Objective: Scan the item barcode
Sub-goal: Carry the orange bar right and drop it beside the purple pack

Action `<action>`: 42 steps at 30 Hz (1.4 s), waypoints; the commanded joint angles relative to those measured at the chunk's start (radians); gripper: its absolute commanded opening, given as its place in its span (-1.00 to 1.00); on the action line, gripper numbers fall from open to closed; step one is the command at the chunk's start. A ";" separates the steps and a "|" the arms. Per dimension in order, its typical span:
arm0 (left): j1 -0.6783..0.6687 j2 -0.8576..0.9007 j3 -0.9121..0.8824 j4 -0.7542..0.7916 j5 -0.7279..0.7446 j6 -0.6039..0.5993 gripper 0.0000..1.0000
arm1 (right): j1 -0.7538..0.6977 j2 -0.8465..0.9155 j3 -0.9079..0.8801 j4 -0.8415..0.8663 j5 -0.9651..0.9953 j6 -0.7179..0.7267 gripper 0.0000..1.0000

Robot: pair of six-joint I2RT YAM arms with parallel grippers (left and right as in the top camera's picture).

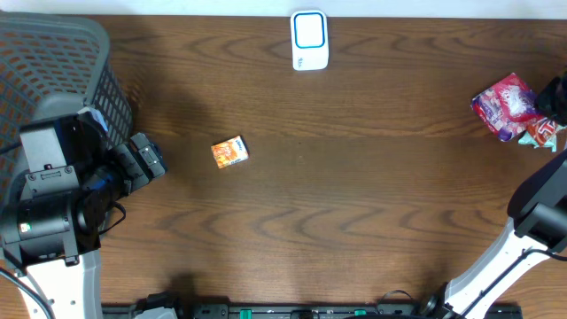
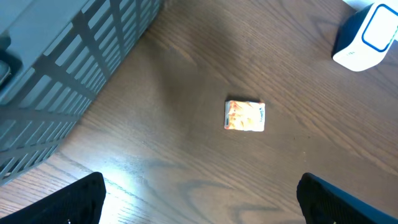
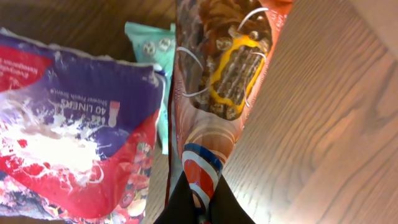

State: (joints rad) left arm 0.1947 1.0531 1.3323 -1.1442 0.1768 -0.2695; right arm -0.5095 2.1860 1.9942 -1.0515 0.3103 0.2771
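The snack packet [image 3: 227, 68] is lined up along the liner bag's edge, so my right gripper keeps setting it down beside the bag [image 1: 526, 131] and releases it there.
The barcode scanner [image 1: 309, 40], a white box with a blue face, stands at the table's far middle and shows in the left wrist view too [image 2: 364, 37]. A small orange packet [image 1: 229, 152] [image 2: 244, 116] lies flat on the wood. My left gripper [image 2: 202, 205] hovers short of it, open and empty, fingertips [image 2: 74, 199] wide apart. My right gripper [image 3: 202, 208] is shut on the bottom edge of an orange-brown snack packet [image 3: 227, 68] with a red, white and blue logo, at the pile on the far right [image 1: 509, 106].
A grey slatted basket [image 1: 53, 62] [image 2: 56, 74] fills the back left corner beside my left arm. A purple-and-red liner bag [image 3: 74, 137] and a teal packet [image 3: 146, 40] lie against the held snack packet.
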 commanded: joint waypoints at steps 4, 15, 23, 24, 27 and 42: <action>0.003 0.000 0.010 0.000 -0.006 -0.005 0.96 | 0.005 0.026 -0.083 0.055 -0.072 -0.024 -0.98; 0.003 0.000 0.010 0.000 -0.006 -0.005 0.95 | 0.008 0.026 -0.185 0.177 -0.231 -0.077 -0.98; 0.003 0.000 0.010 0.000 -0.006 -0.005 0.96 | 0.026 0.026 -0.185 0.190 -0.299 -0.099 -0.65; 0.003 0.000 0.010 0.000 -0.006 -0.005 0.96 | 0.027 0.026 -0.185 0.186 -0.272 -0.099 -0.60; 0.003 0.000 0.010 0.000 -0.006 -0.005 0.96 | 0.025 0.025 -0.183 0.172 -0.199 -0.099 -0.27; 0.003 0.000 0.010 0.000 -0.006 -0.005 0.96 | 0.060 -0.216 0.011 -0.052 -0.578 -0.023 0.06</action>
State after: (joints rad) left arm 0.1947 1.0531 1.3323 -1.1442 0.1768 -0.2695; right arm -0.4824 2.0796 1.9697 -1.0851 -0.0315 0.2344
